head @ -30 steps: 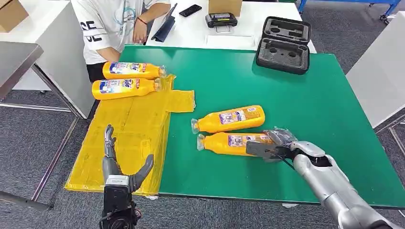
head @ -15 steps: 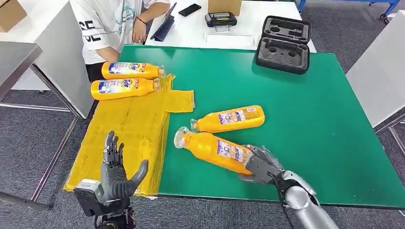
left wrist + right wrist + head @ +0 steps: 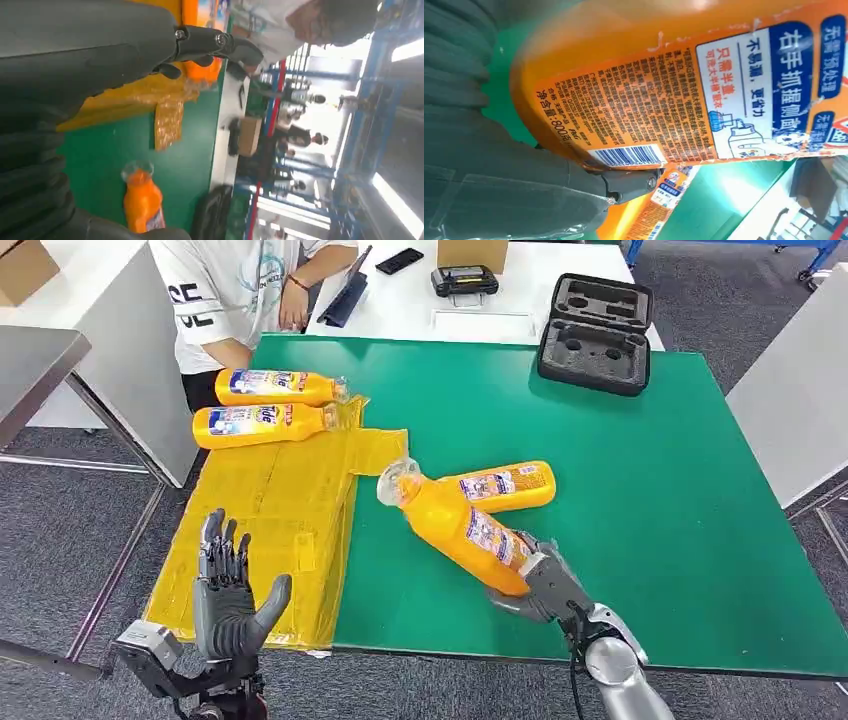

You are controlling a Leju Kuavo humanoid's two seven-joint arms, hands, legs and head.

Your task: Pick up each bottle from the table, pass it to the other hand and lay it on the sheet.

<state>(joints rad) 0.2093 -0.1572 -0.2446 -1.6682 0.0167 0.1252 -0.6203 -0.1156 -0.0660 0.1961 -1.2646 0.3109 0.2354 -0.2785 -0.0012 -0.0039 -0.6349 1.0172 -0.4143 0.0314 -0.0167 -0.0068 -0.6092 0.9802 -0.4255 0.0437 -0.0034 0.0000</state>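
Observation:
I should expect a Tide label hidden underneath, since the held orange bottle [image 3: 462, 527] shows a different label [image 3: 497, 539] from the Tide bottles on the sheet.
My right hand [image 3: 545, 585] grips the base of an orange bottle [image 3: 455, 523] and holds it tilted above the green table [image 3: 640, 490], clear cap toward the yellow sheet [image 3: 270, 510]. Up close its label [image 3: 704, 100] shows in the right wrist view. A second orange bottle [image 3: 495, 486] lies on the table just behind it. Two more bottles [image 3: 262, 424] [image 3: 275, 387] lie at the sheet's far end. My left hand [image 3: 228, 600] is raised over the sheet's near edge, palm up and fingers spread, holding nothing. The left wrist view shows the held bottle [image 3: 142, 202] beyond those fingers [image 3: 210, 42].
A black foam case [image 3: 593, 332] sits at the table's far right corner. A person in a white shirt [image 3: 235, 290] sits beyond the sheet's far end. A white desk [image 3: 500, 285] behind carries a phone, a box and a small device.
My right hand has lifted the near bottle off the table and swung it left and up, cap toward the sheet. My left hand has risen and turned palm up.

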